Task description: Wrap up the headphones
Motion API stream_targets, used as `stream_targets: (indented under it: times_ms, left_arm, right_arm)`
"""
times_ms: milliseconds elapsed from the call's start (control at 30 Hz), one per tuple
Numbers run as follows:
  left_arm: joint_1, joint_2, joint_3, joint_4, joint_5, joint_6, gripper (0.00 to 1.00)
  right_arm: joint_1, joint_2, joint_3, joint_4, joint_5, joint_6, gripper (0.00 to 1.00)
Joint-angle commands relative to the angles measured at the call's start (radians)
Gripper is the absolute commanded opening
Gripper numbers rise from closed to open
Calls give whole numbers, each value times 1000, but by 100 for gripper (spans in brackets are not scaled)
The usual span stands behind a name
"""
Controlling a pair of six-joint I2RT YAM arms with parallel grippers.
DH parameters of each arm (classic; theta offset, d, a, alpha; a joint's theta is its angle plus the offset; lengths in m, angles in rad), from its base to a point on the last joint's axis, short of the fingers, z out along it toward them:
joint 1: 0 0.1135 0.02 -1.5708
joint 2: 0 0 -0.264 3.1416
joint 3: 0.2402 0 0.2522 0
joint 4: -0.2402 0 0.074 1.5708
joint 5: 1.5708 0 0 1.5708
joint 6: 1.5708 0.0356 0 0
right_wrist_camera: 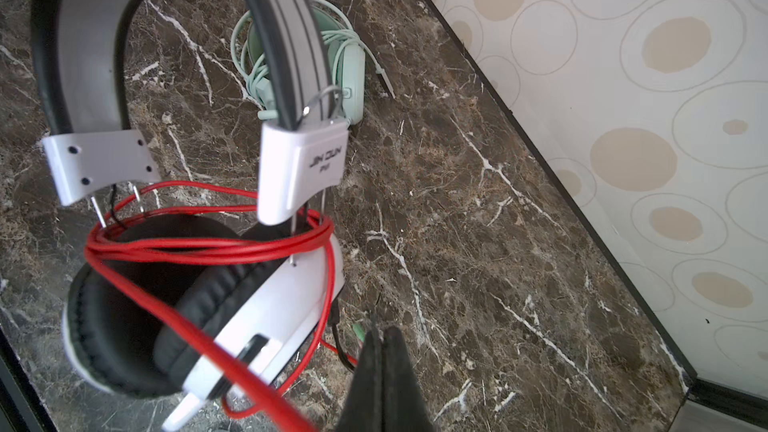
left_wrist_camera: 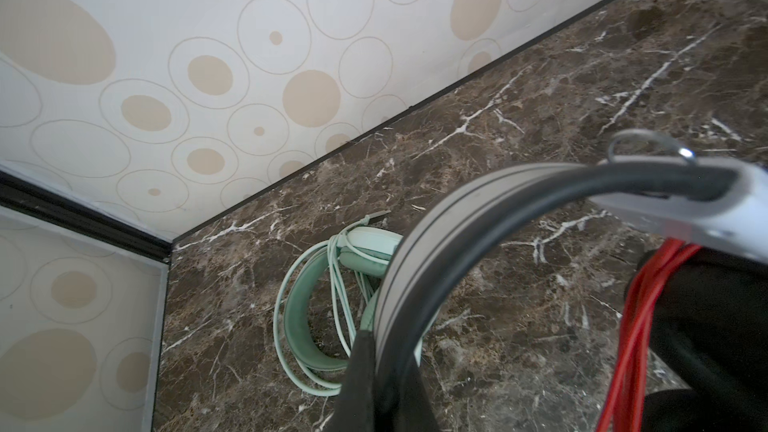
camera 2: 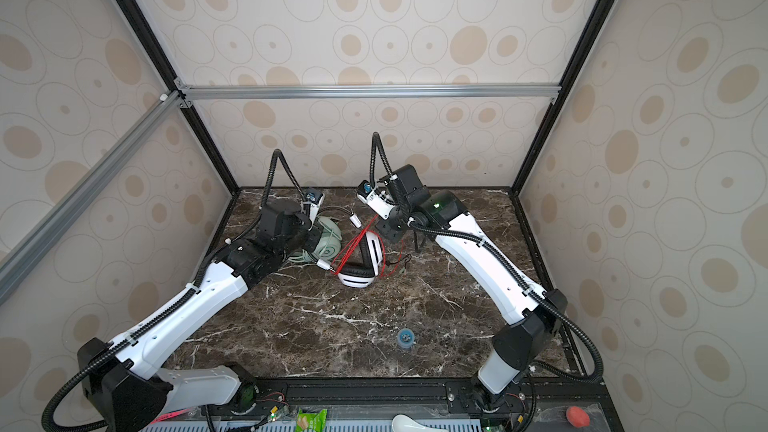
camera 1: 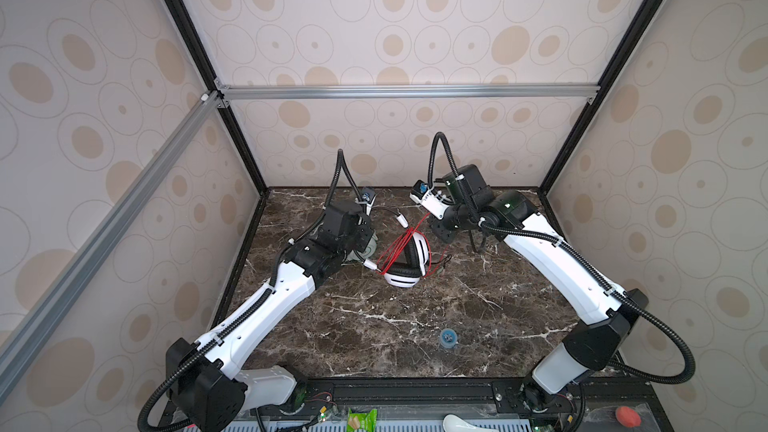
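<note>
The red cord runs straight from its loops [right_wrist_camera: 216, 249] toward the robot's right gripper, so the robot should keep pulling it until it goes past the white ear cup [right_wrist_camera: 276, 328], then let go.
The white-and-black headphones [camera 1: 405, 259] sit mid-table in both top views, their ear cups [right_wrist_camera: 232, 326] low. The red cord [right_wrist_camera: 208, 251] is looped several times round the metal wires between the sliders and the cups. My left gripper [left_wrist_camera: 384, 351] is shut on their grey-and-black headband [left_wrist_camera: 449, 234], which arcs up from the jaws. The mint green headphones [camera 2: 328, 243] lie on the marble beneath the left wrist, their cord [left_wrist_camera: 286, 359] bundled round them. My right gripper [right_wrist_camera: 383, 330] is shut on the red cord [right_wrist_camera: 358, 331].
A small blue round object [camera 1: 448, 337] lies on the marble table [camera 1: 374, 326] toward the front. The patterned back wall [left_wrist_camera: 291, 56] and left wall stand close behind the mint headset. A green packet [camera 1: 361, 419] and a red knob [camera 1: 627, 415] sit on the front rail.
</note>
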Motion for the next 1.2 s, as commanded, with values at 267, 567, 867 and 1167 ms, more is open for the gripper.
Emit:
stream_targets:
  times_ms: [267, 567, 867, 1167]
  left_arm:
    - [-2, -76, 17, -7, 204, -59, 0]
    - [-2, -85, 79, -27, 303, -104, 0]
    - [-3, -74, 184, -45, 393, -147, 0]
    - [-1, -55, 308, -9, 456, -221, 0]
  right_arm:
    - [-91, 4, -41, 64, -140, 62, 7]
    - [-153, -49, -193, 206, -269, 134, 11]
    - [-219, -156, -405, 449, -457, 246, 18]
    - [-258, -182, -523, 615, -559, 342, 18]
